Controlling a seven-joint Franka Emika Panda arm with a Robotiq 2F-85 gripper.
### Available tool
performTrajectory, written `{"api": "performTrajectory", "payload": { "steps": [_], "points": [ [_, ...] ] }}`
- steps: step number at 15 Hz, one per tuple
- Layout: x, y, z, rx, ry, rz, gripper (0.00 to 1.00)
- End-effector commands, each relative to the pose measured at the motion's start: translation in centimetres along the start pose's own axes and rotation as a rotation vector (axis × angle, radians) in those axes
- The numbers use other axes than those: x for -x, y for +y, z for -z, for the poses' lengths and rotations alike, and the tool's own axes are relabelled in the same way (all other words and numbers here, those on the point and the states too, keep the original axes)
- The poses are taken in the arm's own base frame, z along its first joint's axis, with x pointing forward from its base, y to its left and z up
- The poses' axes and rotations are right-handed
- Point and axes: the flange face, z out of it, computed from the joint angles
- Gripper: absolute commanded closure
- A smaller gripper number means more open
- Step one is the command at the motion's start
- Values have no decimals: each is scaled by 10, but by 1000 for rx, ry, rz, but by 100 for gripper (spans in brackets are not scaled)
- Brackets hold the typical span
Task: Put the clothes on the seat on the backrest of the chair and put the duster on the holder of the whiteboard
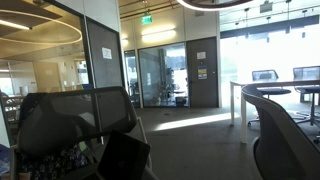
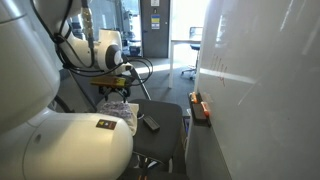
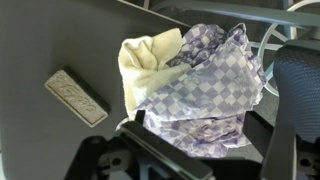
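Note:
I expect the checked cloth [image 3: 215,92] to bring the pale yellow cloth [image 3: 150,66] along in one pile when I lift, because the pale yellow cloth runs into the checked cloth's folds.
A purple-and-white checked cloth [image 3: 205,85] and a pale yellow cloth [image 3: 145,60] lie bunched on the dark chair seat [image 3: 40,40]. My gripper [image 3: 195,128] is open, with its two fingers above the checked cloth. The grey duster [image 3: 75,97] lies flat on the seat beside the clothes. In an exterior view my gripper [image 2: 118,86] hangs just over the clothes [image 2: 120,108], with the duster [image 2: 150,123] toward the whiteboard [image 2: 260,80] and its holder [image 2: 200,108]. The mesh backrest [image 1: 75,118] shows in an exterior view.
Small red and orange things lie on the whiteboard holder [image 2: 198,100]. My white arm base [image 2: 60,145] fills the foreground. Another chair [image 1: 280,135] and desks [image 1: 270,88] stand farther off in the office, with glass walls behind.

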Motion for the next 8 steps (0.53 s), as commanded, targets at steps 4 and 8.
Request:
{"api": "performTrajectory", "payload": {
  "steps": [4,8],
  "points": [
    [-75,-5,-83,34,34,40,0],
    [-94,16,-134,99,-25,22,0]
  ]
}}
